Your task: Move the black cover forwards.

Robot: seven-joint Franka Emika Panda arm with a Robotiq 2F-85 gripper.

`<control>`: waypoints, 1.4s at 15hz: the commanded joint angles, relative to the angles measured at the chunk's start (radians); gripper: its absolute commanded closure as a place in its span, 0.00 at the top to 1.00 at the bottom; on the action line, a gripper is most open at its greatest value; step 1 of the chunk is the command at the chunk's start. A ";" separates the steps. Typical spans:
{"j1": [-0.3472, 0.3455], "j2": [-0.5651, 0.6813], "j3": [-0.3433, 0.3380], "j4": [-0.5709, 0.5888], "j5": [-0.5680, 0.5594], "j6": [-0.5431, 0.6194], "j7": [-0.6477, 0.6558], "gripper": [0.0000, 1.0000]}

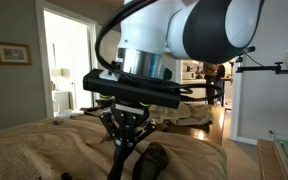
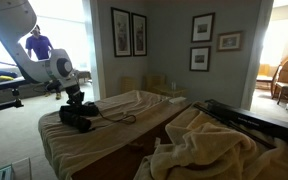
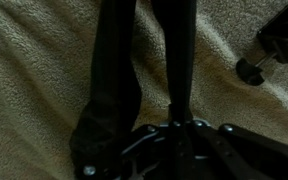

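The robot's gripper has the edge of the black cover [image 2: 74, 119], which rests on the beige towel [image 1: 199, 155], so the gripper keeps holding the cover low until it settles, then lets go of it there.
The black cover [image 1: 154, 158] lies on the beige towel-covered bed, dark and rounded, with a thin black strap running off it [image 2: 114, 119]. It also shows in an exterior view [image 2: 74, 119] near the bed's end. My gripper [image 1: 124, 146] hangs straight down over it with its fingers drawn together into a narrow V at the cover's edge. In the wrist view two long dark parts of the cover run close together and nearly parallel. A strip of towel shows between the two long dark parts of the cover, and the fingers' tips are at the frame's bottom.
The beige towel [image 3: 34, 90] covers the whole bed top. A rumpled blanket [image 2: 209, 145] is heaped at the other end. A black knobbed piece [image 3: 256, 62] lies on the towel beside the gripper. A doorway and a camera stand [image 1: 267, 68] are behind.
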 commanded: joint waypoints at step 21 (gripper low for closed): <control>-0.115 -0.125 0.113 -0.215 0.256 0.385 -0.142 1.00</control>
